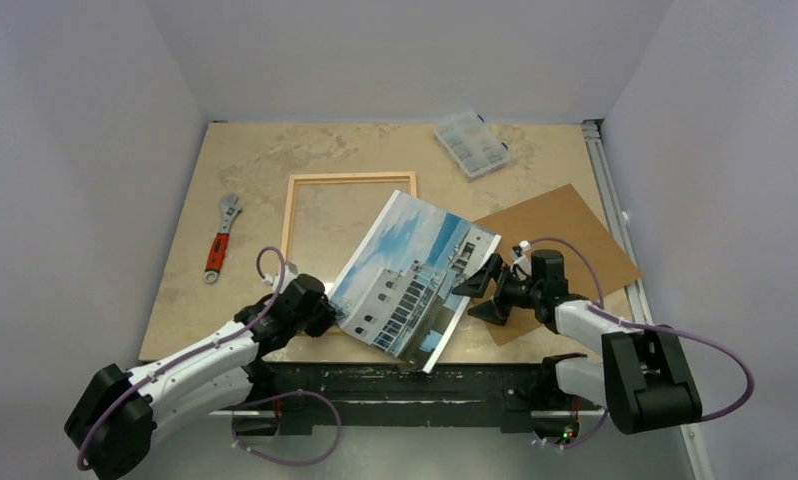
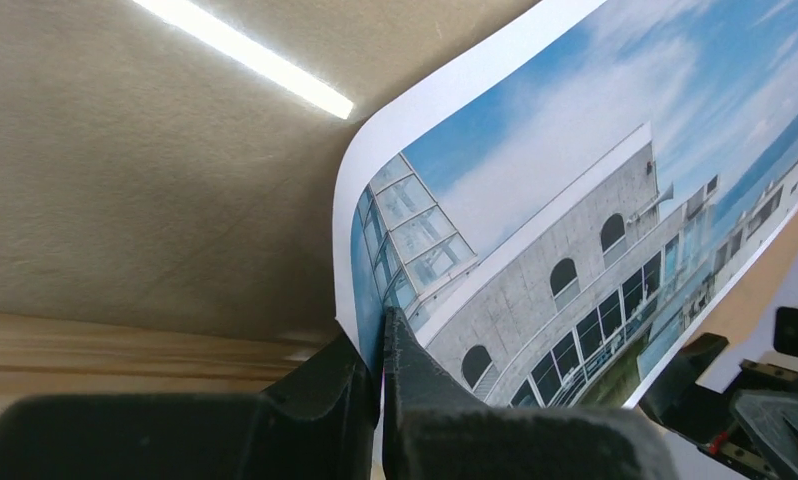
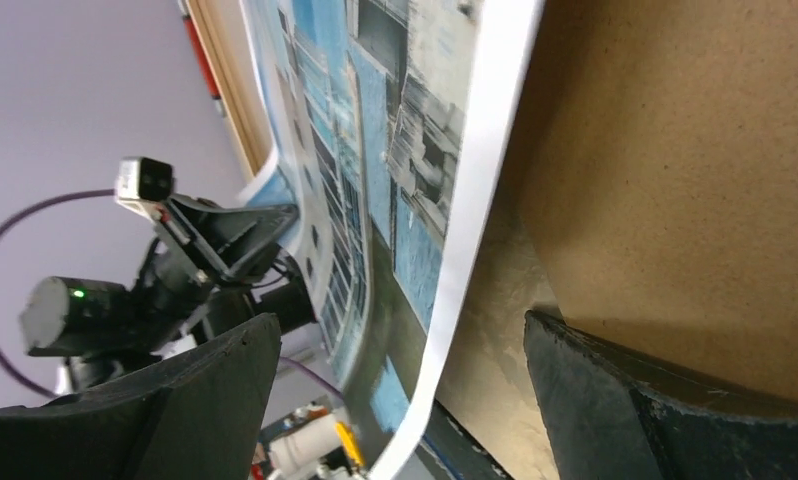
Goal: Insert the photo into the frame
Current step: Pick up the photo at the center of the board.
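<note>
The photo's building side (image 1: 400, 302) is facing up over the frame, so my right gripper needs to take the photo's loose edge (image 1: 467, 299) and turn the photo face down first.
The photo (image 1: 415, 275) shows a white building under blue sky and is lifted at a slant, its near corner over the table's front edge. My left gripper (image 1: 327, 312) is shut on the photo's left edge (image 2: 380, 350), and the photo (image 2: 575, 200) curves up from the jaws. My right gripper (image 1: 480, 295) stands open at the photo's right edge. In the right wrist view the white border of the photo (image 3: 470, 250) passes between the spread fingers (image 3: 400, 400) and touches neither. The light wooden frame (image 1: 293, 215) lies flat behind the photo, partly covered by it.
A brown backing board (image 1: 575, 240) lies flat on the right, under my right gripper; it shows in the right wrist view too (image 3: 695, 170). A red-handled wrench (image 1: 220, 240) lies at the left. A clear plastic parts box (image 1: 470, 143) sits at the back.
</note>
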Controlling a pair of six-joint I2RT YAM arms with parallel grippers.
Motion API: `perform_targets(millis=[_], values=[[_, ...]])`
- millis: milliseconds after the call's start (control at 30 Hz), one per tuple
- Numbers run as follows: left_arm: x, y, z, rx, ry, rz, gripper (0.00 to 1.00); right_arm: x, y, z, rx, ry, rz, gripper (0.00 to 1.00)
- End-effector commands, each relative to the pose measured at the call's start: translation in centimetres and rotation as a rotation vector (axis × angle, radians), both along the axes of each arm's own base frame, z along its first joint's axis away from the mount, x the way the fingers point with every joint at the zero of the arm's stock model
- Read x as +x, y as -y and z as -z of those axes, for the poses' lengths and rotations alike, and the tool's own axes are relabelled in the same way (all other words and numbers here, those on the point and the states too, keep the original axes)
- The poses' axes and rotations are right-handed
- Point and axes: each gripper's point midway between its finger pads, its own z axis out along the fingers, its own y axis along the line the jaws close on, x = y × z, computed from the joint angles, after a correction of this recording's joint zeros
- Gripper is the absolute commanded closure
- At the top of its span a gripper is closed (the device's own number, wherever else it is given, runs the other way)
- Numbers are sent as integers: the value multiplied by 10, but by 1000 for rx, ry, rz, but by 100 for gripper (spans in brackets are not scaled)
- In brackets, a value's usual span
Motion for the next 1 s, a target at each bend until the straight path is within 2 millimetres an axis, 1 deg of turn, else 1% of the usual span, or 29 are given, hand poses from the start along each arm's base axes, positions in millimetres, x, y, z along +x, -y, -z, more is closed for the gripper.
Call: perform_targets(millis=[0, 100, 200, 300, 333, 400, 433, 467, 500, 533, 600, 633, 667, 767, 800, 833, 900, 967], values=[[1, 25, -2, -147, 6, 12, 96, 9, 2, 17, 14, -45, 108, 9], [-2, 26, -1, -136, -11, 31, 97, 23, -3, 0, 77, 15, 130, 17], [-3, 27, 0, -143, -8, 39, 97, 35, -6, -20, 103, 74, 133, 25], [-4, 28, 1, -149, -8, 43, 96, 45, -7, -40, 116, 127, 133, 38], [-4, 29, 1, -149, -8, 45, 96, 48, -7, -43, 108, 139, 132, 43], [-5, 30, 1, -150, -6, 56, 96, 52, -4, -45, 73, 156, 137, 55], [-4, 31, 0, -151, 0, 66, 95, 55, -2, -44, 50, 159, 142, 62], [-5, 32, 0, -144, 4, 79, 94, 57, 0, -42, 33, 155, 148, 78], [-6, 32, 1, -139, 2, 87, 92, 60, 0, -41, 23, 164, 149, 87], [-7, 32, 3, -134, 2, 91, 91, 62, 1, -40, 16, 172, 148, 90], [-9, 31, 6, -131, 2, 97, 90, 69, 2, -38, -3, 177, 150, 93], [-8, 32, 5, -136, 14, 104, 89, 72, 1, -37, -6, 180, 147, 97], [-8, 33, 5, -138, 19, 108, 88, 73, 1, -37, -4, 176, 145, 100], [-10, 32, 7, -134, 21, 113, 82, 78, -1, -39, -7, 180, 131, 100], [-9, 32, 7, -137, 23, 112, 78, 80, -1, -40, -12, 181, 129, 100], [-9, 35, 4, -147, 35, 125, 69, 82, -1, -43, -15, 180, 130, 100], [-7, 40, -3, -154, 55, 158, 46, 87, -2, -54, -10, 195, 122, 100], [-5, 44, -10, -150, 62, 190, 25, 93, -4, -69, -12, 216, 112, 100]])
